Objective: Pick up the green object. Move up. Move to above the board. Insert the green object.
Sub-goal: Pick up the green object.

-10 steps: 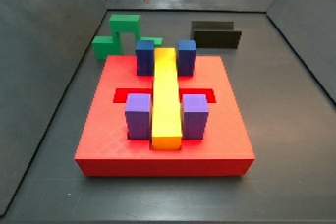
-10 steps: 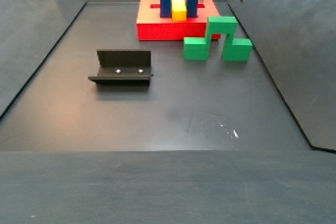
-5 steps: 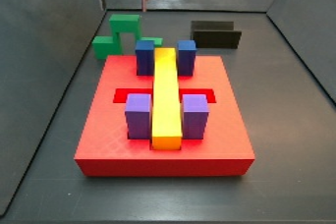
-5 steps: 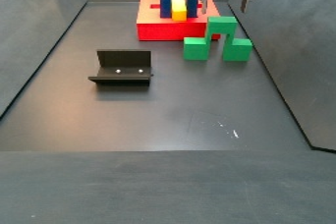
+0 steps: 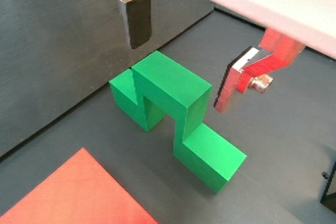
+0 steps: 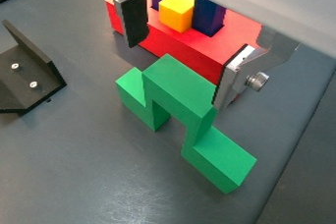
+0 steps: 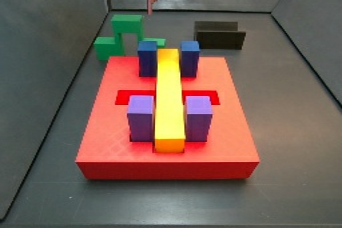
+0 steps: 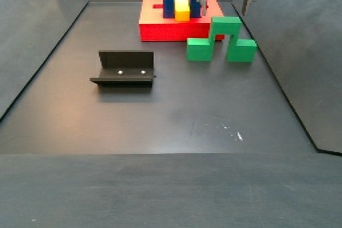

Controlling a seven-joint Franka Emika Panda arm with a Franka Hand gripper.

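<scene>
The green object point(image 7: 127, 25) has an arch that is open underneath point(image 7: 130, 44), so it will straddle the yellow bar when I set it down onto the board.
The green object point(image 5: 171, 105) is a stepped, arch-like block on the dark floor beside the red board point(image 7: 167, 127); it also shows in a wrist view point(image 6: 178, 110) and in both side views point(image 7: 124, 34) point(image 8: 222, 38). The board carries a long yellow bar point(image 7: 168, 92) and several blue-purple blocks point(image 7: 142, 120). My gripper point(image 5: 187, 49) is open and empty above the green object, fingers point(image 5: 137, 17) straddling its raised top without touching. In the side views the gripper's fingers and part of its pale body show at the frame's upper edge.
The fixture point(image 8: 124, 69) stands on the floor away from the board, also seen in a side view point(image 7: 221, 35) and a wrist view point(image 6: 27, 71). Grey walls enclose the floor on all sides.
The gripper has come down into view above the green object. The green object and the board have not moved.
</scene>
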